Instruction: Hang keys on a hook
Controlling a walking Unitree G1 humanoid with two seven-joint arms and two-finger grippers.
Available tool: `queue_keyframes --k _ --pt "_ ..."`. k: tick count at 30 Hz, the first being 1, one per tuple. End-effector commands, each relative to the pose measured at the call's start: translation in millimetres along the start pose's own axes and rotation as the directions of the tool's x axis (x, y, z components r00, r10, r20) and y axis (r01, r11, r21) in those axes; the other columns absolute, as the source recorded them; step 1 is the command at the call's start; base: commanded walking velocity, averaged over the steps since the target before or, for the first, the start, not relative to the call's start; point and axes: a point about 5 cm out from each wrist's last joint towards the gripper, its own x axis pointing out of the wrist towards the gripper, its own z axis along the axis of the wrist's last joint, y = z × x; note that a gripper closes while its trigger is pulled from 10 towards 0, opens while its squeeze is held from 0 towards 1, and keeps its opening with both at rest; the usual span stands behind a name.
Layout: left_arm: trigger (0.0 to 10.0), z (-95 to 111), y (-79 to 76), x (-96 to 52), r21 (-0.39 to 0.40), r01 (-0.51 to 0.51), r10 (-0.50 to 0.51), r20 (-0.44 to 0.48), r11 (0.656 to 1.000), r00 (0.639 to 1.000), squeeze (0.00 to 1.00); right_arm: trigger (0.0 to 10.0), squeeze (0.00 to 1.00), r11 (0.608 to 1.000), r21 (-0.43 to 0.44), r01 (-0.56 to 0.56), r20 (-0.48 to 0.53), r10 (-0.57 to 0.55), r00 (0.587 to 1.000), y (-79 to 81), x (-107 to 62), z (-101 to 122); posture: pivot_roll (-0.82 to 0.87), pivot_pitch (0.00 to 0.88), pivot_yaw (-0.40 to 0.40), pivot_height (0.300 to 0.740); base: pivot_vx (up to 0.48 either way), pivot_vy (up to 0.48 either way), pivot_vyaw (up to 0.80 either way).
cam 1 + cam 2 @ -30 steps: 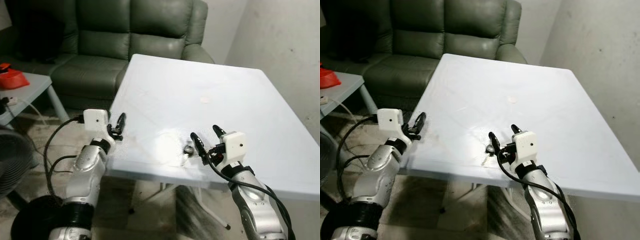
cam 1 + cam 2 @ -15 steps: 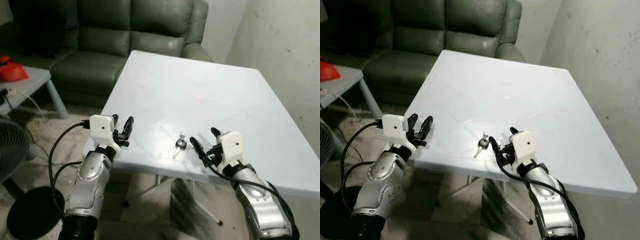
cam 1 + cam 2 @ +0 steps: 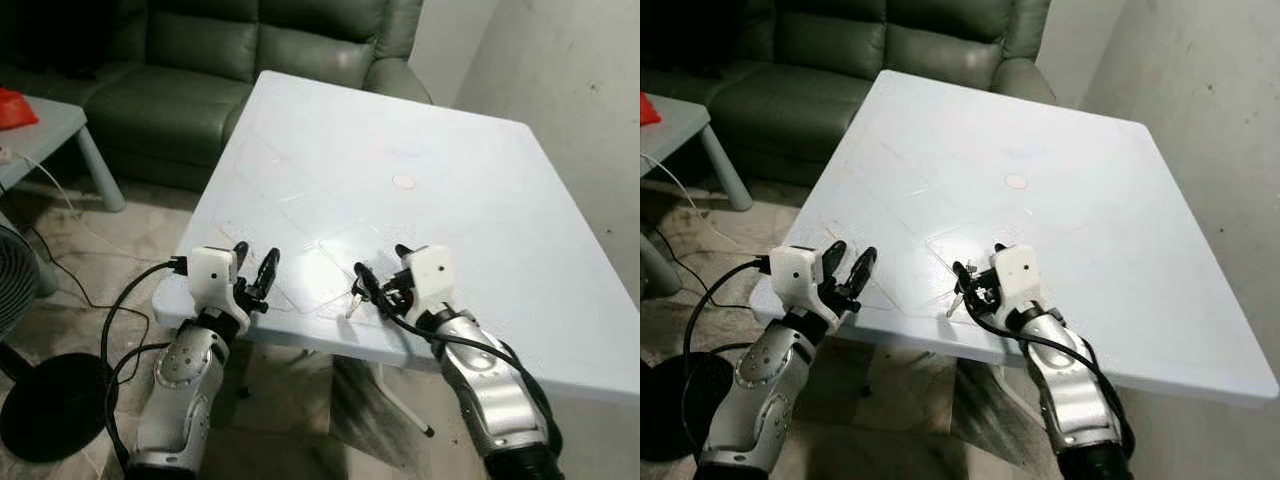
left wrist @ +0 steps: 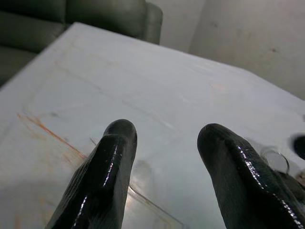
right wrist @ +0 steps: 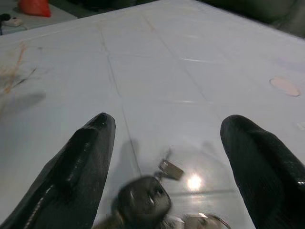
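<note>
The dark fob will come up and leave the silver key beside it behind when I lift, because that key has its own ring.
A small bunch of keys with a dark fob lies near the front edge of the white table. My right gripper is open and low over the table, its two black fingers standing on either side of the keys without touching them. The right wrist view looks down at the keys between the spread fingers. My left gripper is open and holds nothing, hovering at the table's front left edge. In the left wrist view a key ring lies beyond its fingers.
A dark green sofa stands behind the table. A low grey side table with a red object is at the far left. A fan's black base and cables lie on the floor. A bare wall runs along the right.
The view has shifted nearer and more downward onto the table. My right gripper has moved left and forward, so the keys now lie between its fingers instead of beside them.
</note>
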Motion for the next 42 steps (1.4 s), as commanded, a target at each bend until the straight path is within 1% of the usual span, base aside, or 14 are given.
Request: queue_keyframes --k 1,8,10,11,12,14,15,17,18,28,34,35,37,42 --pt "10.0 1 -9.2 -1.2 0.0 0.038 -0.038 -0.007 0.999 0.999 0.0 10.0 0.0 1.0 0.012 0.029 -0.038 -0.028 0.999 0.2 1.8 -3 -0.06 0.145 -0.147 0.724 0.0 0.0 0.0" --pt "10.0 2 -14.1 -4.0 -0.002 0.057 -0.057 -0.015 0.998 0.998 0.0 10.0 0.0 0.998 0.034 0.054 -0.082 -0.051 0.995 11.8 1.4 -10 -0.06 0.152 -0.144 0.724 0.0 0.0 0.0" --pt "10.0 3 -14.2 -4.0 -0.003 0.054 -0.055 -0.017 0.999 0.998 0.0 8.2 0.0 0.997 0.054 0.062 -0.095 -0.057 0.994 14.6 0.1 -12 -0.06 0.15 -0.144 0.724 0.0 0.0 0.0" --pt "10.0 3 -14.2 -4.0 -0.003 0.054 -0.055 -0.017 0.999 0.998 0.0 8.2 0.0 0.997 0.054 0.062 -0.095 -0.057 0.994 14.6 0.1 -12 -0.06 0.15 -0.144 0.724 0.0 0.0 0.0" --pt "10.0 3 -14.3 -3.9 -0.004 0.053 -0.053 -0.017 0.999 0.998 0.0 4.5 0.0 0.996 0.051 0.07 -0.106 -0.064 0.992 15.0 -0.5 -13 -0.06 0.148 -0.145 0.724 0.0 0.0 0.0" --pt "10.0 3 -14.4 -4.0 -0.005 0.053 -0.053 -0.017 0.999 0.998 0.0 4.5 0.0 0.996 0.049 0.074 -0.115 -0.068 0.991 15.2 -0.8 -14 -0.06 0.148 -0.145 0.724 0.0 0.0 0.0" --pt "10.0 3 -14.5 -4.1 -0.005 0.052 -0.052 -0.018 0.999 0.998 0.0 1.6 0.0 0.995 0.054 0.082 -0.115 -0.075 0.991 15.3 -1.0 -14 -0.06 0.147 -0.145 0.724 0.0 0.0 0.0" --pt "10.0 3 -14.5 -4.0 -0.006 0.052 -0.052 -0.018 0.999 0.998 0.0 1.4 0.0 0.995 0.049 0.084 -0.116 -0.078 0.99 15.1 -1.1 -14 -0.06 0.147 -0.145 0.724 0.0 0.0 0.0" --pt "10.0 4 -14.5 -3.7 -0.006 0.05 -0.05 -0.018 0.999 0.999 0.0 0.0 0.0 0.994 0.057 0.097 -0.102 -0.091 0.991 14.3 -2.0 -12 -0.06 0.147 -0.145 0.724 0.0 0.0 0.0" --pt "10.0 4 -15.4 -3.5 -0.011 0.042 -0.042 -0.021 0.999 0.999 0.0 0.3 0.0 0.992 0.071 0.102 -0.112 -0.094 0.989 16.4 -0.3 -10 -0.05 0.145 -0.155 0.724 0.0 0.0 0.0" --pt "10.0 5 -15.0 -3.5 -0.012 0.037 -0.038 -0.02 0.999 0.999 0.0 0.0 0.0 0.989 0.076 0.123 -0.114 -0.114 0.987 17.1 1.0 -10 -0.05 0.151 -0.157 0.724 0.0 0.0 0.0" --pt "10.0 4 -14.9 -3.8 -0.012 0.036 -0.037 -0.022 0.999 0.999 0.0 0.4 0.0 0.987 0.085 0.139 -0.118 -0.129 0.985 16.7 1.6 -10 -0.05 0.153 -0.158 0.724 0.0 0.0 0.0" --pt "10.0 4 -14.9 -3.9 -0.012 0.035 -0.035 -0.022 0.999 0.999 0.0 0.0 0.0 0.985 0.086 0.152 -0.118 -0.141 0.983 16.5 2.0 -9 -0.04 0.154 -0.159 0.724 0.0 0.0 0.0" --pt "10.0 4 -15.2 -4.3 -0.016 0.03 -0.031 -0.021 0.999 0.999 0.0 0.0 0.0 0.98 0.095 0.173 -0.121 -0.161 0.979 19.6 3.8 -9 -0.04 0.156 -0.159 0.724 0.0 0.0 0.0"
